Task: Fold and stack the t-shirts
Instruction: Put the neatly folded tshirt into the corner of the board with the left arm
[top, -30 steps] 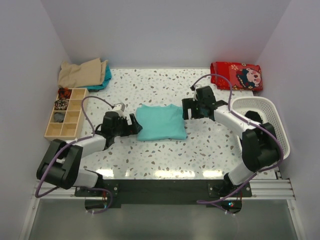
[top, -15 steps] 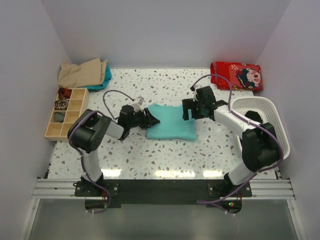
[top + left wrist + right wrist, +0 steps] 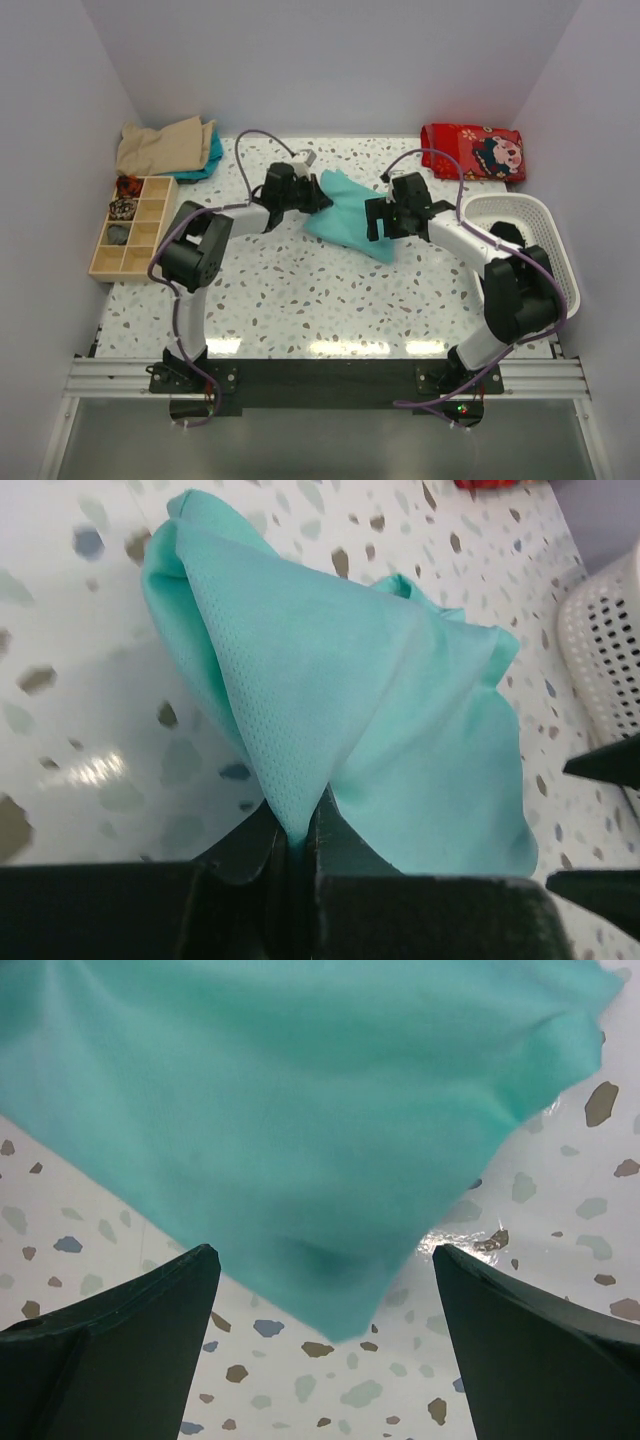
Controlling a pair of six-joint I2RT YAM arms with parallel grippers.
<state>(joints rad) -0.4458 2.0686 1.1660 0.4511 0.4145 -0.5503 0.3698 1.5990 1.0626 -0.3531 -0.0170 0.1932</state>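
My left gripper now goes to the tan t-shirt [image 3: 164, 148] and lets go on top, as the folded teal t-shirt's corner [image 3: 338, 1305] is clear of my right gripper's open fingers.
The folded teal t-shirt [image 3: 347, 214] lies skewed in the middle of the table, its left edge pulled up into a peak. My left gripper [image 3: 313, 194] is shut on that edge; in the left wrist view the fabric [image 3: 380, 710] is pinched between the closed fingers of the left gripper [image 3: 295, 836]. My right gripper [image 3: 379, 222] stands open at the shirt's right side. In the right wrist view a corner of the tee [image 3: 300, 1110] hangs between the spread fingers of the right gripper [image 3: 322, 1252], touching neither. A tan t-shirt [image 3: 163, 146] lies on another teal garment at the back left.
A wooden compartment box [image 3: 130, 226] sits at the left edge. A white laundry basket [image 3: 541, 235] stands at the right, behind my right arm. A red patterned cloth [image 3: 473, 151] lies at the back right. Walls close in on three sides.
My left gripper closed on the shirt's left edge and carried it toward the back of the table, dragging the shirt askew. The right arm has stayed put, open.
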